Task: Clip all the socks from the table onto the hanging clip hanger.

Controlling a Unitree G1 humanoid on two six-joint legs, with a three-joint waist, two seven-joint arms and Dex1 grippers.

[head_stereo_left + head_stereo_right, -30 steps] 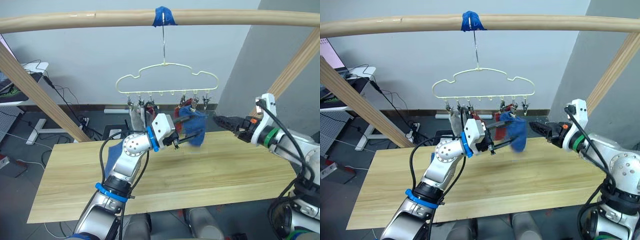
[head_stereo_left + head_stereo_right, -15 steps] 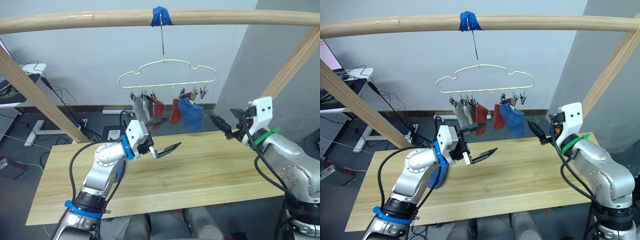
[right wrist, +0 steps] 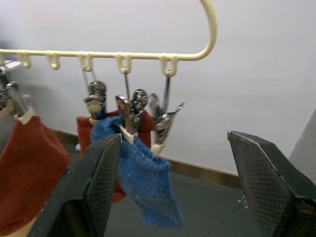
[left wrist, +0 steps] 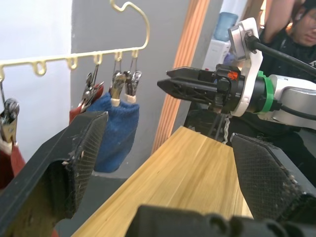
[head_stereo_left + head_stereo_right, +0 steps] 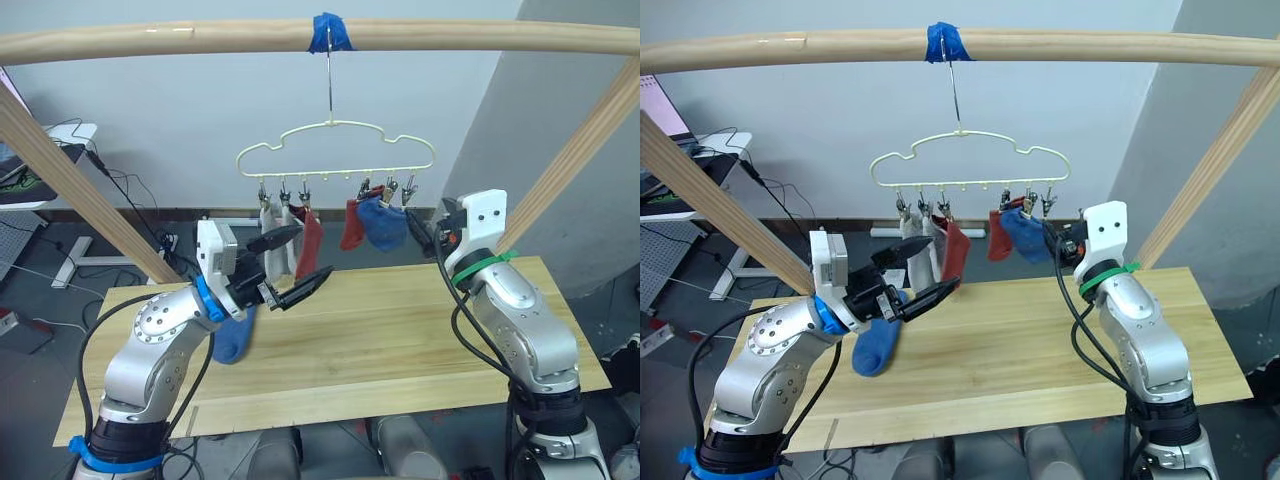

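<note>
The lying blue sock (image 5: 233,339) will overlap the hung blue sock when the robot carries it up to clip it, since the hanger's end clips (image 4: 125,82) hang close together.
The pale-yellow clip hanger (image 5: 335,150) hangs from the top pole by blue tape. Clipped to it are grey socks (image 5: 268,228), partly behind my left gripper, two rust-red socks (image 5: 311,240) and a blue sock (image 5: 383,225). Another blue sock (image 5: 235,335) lies on the table (image 5: 400,340) under my left forearm. My left gripper (image 5: 288,263) is open and empty, in the air just below the hanger's left clips. My right gripper (image 3: 174,136) is open and empty, just right of the hung blue sock (image 3: 148,177).
A horizontal wooden pole (image 5: 150,40) carries the hanger, with slanted poles at the left (image 5: 70,185) and right (image 5: 585,130). Cables and a desk (image 5: 60,140) lie behind on the left. A person (image 4: 296,29) sits beyond my right arm.
My left gripper has let go of the blue sock at the hanger and drawn back to the left, open. My right arm has swung in closer to the hanger's right end.
</note>
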